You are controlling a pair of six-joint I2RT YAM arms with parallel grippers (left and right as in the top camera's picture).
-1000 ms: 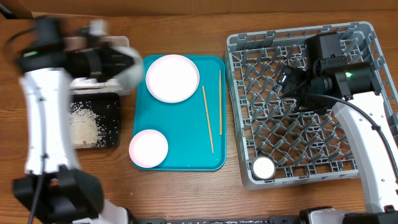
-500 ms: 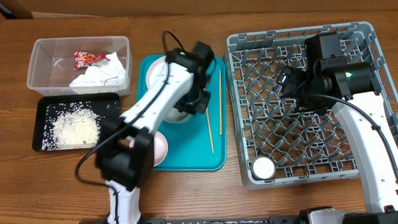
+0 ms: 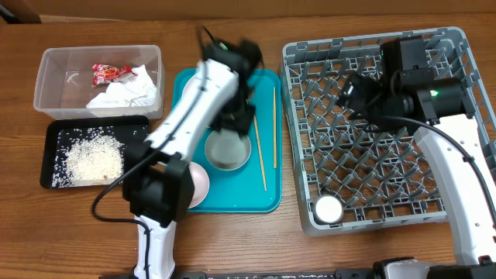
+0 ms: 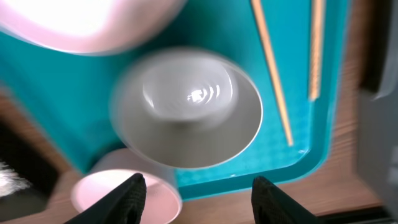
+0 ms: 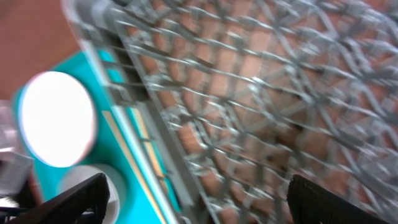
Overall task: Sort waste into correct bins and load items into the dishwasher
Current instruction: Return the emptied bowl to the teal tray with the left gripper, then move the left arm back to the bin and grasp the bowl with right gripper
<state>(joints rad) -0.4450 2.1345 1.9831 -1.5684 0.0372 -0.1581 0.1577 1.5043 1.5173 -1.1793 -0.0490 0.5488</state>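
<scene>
The white bowl (image 3: 228, 151) is blocked by my left gripper, which hangs over it, so next the left gripper moves back before my right gripper takes the bowl to the dish rack (image 3: 310, 97).
My left gripper (image 3: 235, 120) hangs open over the teal tray (image 3: 267, 198), with nothing between its fingers. Just below it a white bowl (image 3: 229, 151) rests upright on the tray, blurred in the left wrist view (image 4: 186, 112). A pink plate (image 3: 200, 183) lies at the tray's near left corner, partly under my arm. The white plate (image 5: 56, 118) shows in the right wrist view. Two chopsticks (image 3: 260, 155) lie along the tray's right side. My right gripper (image 3: 350, 89) is open above the grey dish rack (image 3: 457, 46), which holds a white cup (image 3: 328, 208).
A clear tub (image 3: 46, 62) at the far left holds a red wrapper (image 3: 111, 72) and a crumpled napkin (image 3: 124, 94). In front of it a black tray (image 3: 54, 174) holds loose rice (image 3: 93, 160). The right arm's cable runs over the rack.
My left arm swung from the bins to the teal tray. The bowl now rests on the tray and the left jaws have opened. The right gripper shifted slightly left.
</scene>
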